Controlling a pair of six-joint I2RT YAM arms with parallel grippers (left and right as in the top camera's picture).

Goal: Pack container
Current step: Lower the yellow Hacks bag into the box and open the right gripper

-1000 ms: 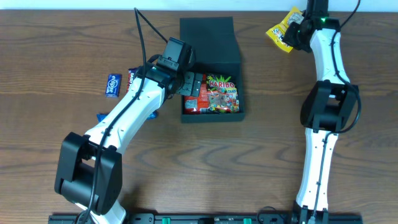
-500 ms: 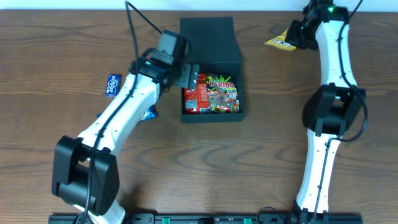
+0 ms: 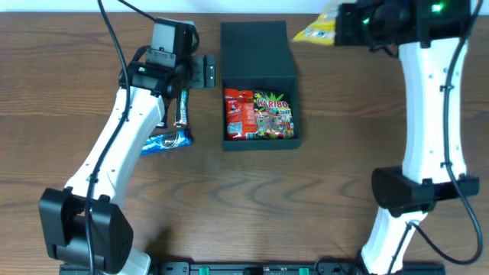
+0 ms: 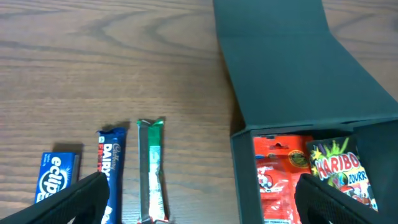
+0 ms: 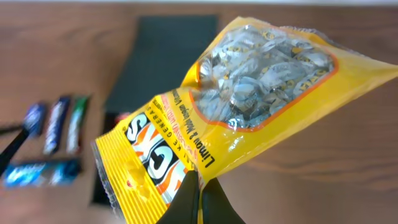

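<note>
My right gripper should keep carrying the yellow candy bag, as the container's flap lid (image 3: 257, 50) is clear of the Haribo bag, until the candy bag rests on that Haribo bag (image 3: 273, 115).
The container (image 3: 258, 53) is a dark box with its flap lid open toward the back. It holds a red packet (image 3: 238, 114) and a Haribo bag (image 3: 274, 114). The box also shows in the left wrist view (image 4: 292, 68) and, blurred, in the right wrist view (image 5: 168, 56). My left gripper (image 3: 202, 72) is open and empty, just left of the box; its fingers (image 4: 208, 205) hang spread above the table (image 4: 152, 168). My right gripper (image 3: 348, 23) is shut on a yellow candy bag (image 3: 315, 29), held in the air right of the lid (image 5: 249, 93).
Left of the box lie a blue Dairy Milk bar (image 4: 111, 165) and a blue Eclipse packet (image 4: 56, 180). Another blue packet (image 3: 164, 141) lies nearer the front, beside my left arm. The table's far edge is close behind the box.
My left gripper drew out of the box and moved back and left, leaving the red packet inside. My right gripper rose and carried the yellow bag left toward the box.
</note>
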